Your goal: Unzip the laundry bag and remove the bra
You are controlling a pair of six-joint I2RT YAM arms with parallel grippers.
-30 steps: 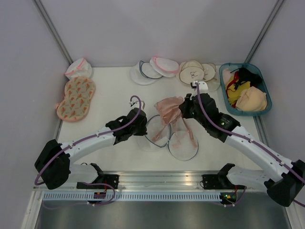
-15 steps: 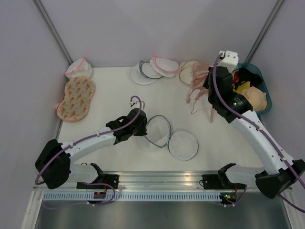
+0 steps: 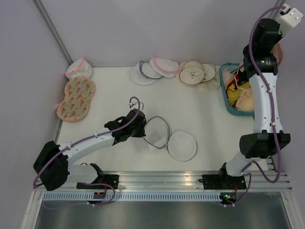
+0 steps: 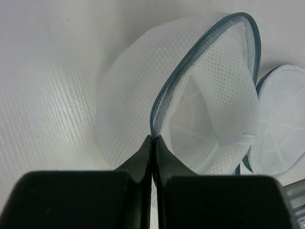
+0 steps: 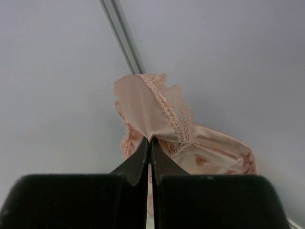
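Note:
The robot's right gripper carries on lowering the dusty-pink bra (image 5: pixel 148 102), which hangs bunched and free above the teal basket, and lets go of it over the garments inside (image 3: pixel 237 94).
The laundry bag (image 3: pixel 164 136) lies open mid-table, its two white mesh halves spread side by side. In the left wrist view the bag (image 4: pixel 209 90) shows its blue-grey zip rim and an empty inside. My left gripper (image 4: pixel 153 139) is shut on that rim at the bag's left edge (image 3: pixel 143 132). My right gripper (image 5: pixel 150 140) is shut on the dusty-pink bra (image 5: pixel 159 112) by its lace edge. It holds the bra high in the air at the far right, above the basket. Only a sliver of the bra (image 3: pixel 279 53) shows behind the raised right arm in the top view.
A teal basket (image 3: pixel 223 90) with yellow, black and peach garments stands at the back right. Beige round bags (image 3: pixel 193 72) and other white mesh bags (image 3: pixel 152 69) line the back edge. An orange-patterned bag (image 3: pixel 76 98) and a pink-rimmed bag (image 3: pixel 78 68) lie at the back left.
My right arm has carried the bra from above the open bag up and to the far right, high above the basket. The left gripper has kept hold of the bag's rim.

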